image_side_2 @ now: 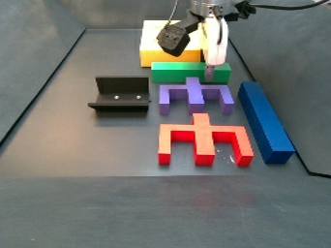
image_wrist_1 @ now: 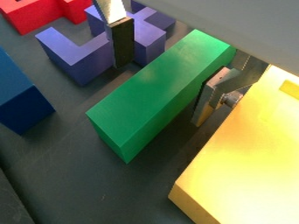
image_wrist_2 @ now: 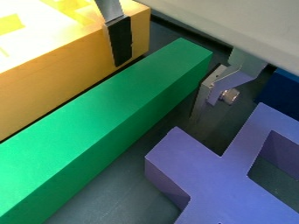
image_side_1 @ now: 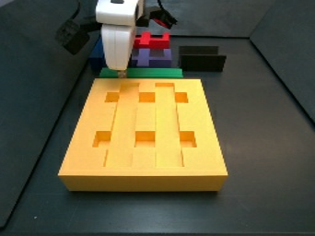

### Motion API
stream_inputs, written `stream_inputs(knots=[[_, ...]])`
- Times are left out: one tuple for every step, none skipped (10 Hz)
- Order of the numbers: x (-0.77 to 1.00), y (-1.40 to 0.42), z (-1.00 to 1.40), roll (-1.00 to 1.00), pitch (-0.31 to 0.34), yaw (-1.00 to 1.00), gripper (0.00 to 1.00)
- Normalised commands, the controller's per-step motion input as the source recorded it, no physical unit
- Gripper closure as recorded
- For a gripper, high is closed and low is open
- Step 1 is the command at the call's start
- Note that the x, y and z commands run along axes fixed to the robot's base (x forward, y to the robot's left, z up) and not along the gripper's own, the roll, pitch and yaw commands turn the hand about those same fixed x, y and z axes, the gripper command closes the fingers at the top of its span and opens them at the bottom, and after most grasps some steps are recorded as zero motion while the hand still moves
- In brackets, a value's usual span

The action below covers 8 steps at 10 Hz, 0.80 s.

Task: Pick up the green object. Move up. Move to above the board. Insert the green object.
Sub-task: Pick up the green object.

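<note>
The long groove (image_side_1: pixel 170 138) in the yellow board seems shallow, so the green object (image_wrist_1: pixel 163 94) will stick up above the surface when I put it in lengthwise.
The green object (image_wrist_1: pixel 158 92) is a long flat bar lying on the dark floor, close alongside one end of the yellow board (image_wrist_1: pixel 251 149). Both side views show it between the board (image_side_2: pixel 162 37) and a purple block (image_side_2: pixel 195 94). My gripper (image_wrist_1: pixel 166 74) is lowered over one end of the bar (image_wrist_2: pixel 105 122) and stands open. One dark-padded finger (image_wrist_2: pixel 121 44) is on the board side and the other finger (image_wrist_1: pixel 212 96) on the purple side. Small gaps show between the pads and the bar. In a side view the gripper (image_side_1: pixel 117 66) hangs at the board's (image_side_1: pixel 145 129) far edge.
The purple block (image_wrist_1: pixel 82 48) lies just beside the bar. Beyond it are a red piece (image_side_2: pixel 200 138) and a long blue bar (image_side_2: pixel 262 118). The black fixture (image_side_2: pixel 119 92) stands off to one side. Dark walls enclose the floor.
</note>
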Motion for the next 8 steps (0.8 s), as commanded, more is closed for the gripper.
stream_inputs(knots=[[0.0, 0.0, 0.0, 0.0, 0.0, 0.0, 0.0], [0.0, 0.0, 0.0, 0.0, 0.0, 0.0, 1.0], [0.0, 0.0, 0.0, 0.0, 0.0, 0.0, 1.0], [0.0, 0.0, 0.0, 0.0, 0.0, 0.0, 1.0], [0.0, 0.0, 0.0, 0.0, 0.0, 0.0, 1.0], [0.0, 0.0, 0.0, 0.0, 0.0, 0.0, 1.0], [0.0, 0.0, 0.0, 0.0, 0.0, 0.0, 1.0], [0.0, 0.0, 0.0, 0.0, 0.0, 0.0, 1.0]])
